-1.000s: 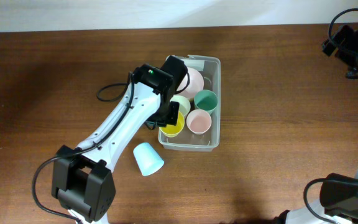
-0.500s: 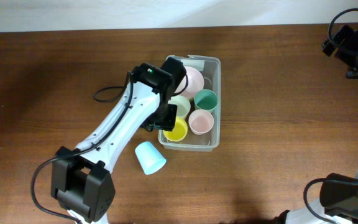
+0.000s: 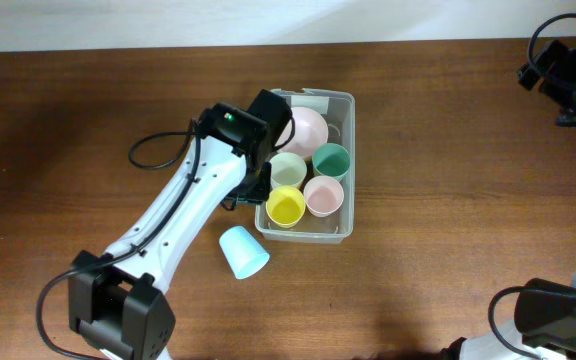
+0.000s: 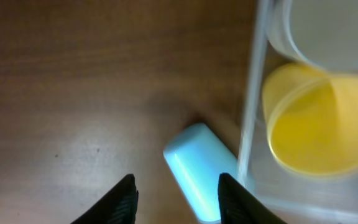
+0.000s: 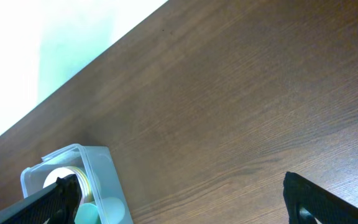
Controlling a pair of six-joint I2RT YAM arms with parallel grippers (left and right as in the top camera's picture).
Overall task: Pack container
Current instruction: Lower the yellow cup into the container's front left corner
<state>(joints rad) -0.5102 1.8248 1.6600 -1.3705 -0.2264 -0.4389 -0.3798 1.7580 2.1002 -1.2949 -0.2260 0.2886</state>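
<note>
The container's side is next to my left gripper, which is past the light blue cup's closed end [image 3: 231,235], so I should move back toward the container's near side and grab the cup's open rim [image 3: 253,268].
The clear plastic container [image 3: 345,101] stands mid-table and holds a pink bowl [image 3: 309,127] and pale green [image 3: 289,168], teal [image 3: 331,159], pink [image 3: 322,196] and yellow [image 3: 286,206] cups. A light blue cup [image 3: 241,252] lies on its side on the table by the container's near left corner; it also shows in the left wrist view [image 4: 197,168]. My left gripper [image 4: 176,199] is open and empty above the table beside the container wall [image 4: 251,112], with the blue cup just ahead of its jaws. My right gripper [image 5: 179,199] is open and empty, far off at the right.
A black cable [image 3: 158,150] loops left of the left arm. The right arm's base [image 3: 553,315] sits at the near right corner. A white wall edge [image 3: 168,25] runs along the table's far side.
The yellow cup was let go into the container. My left gripper has drawn back left, out of the container, and now hangs over the table by the blue cup.
</note>
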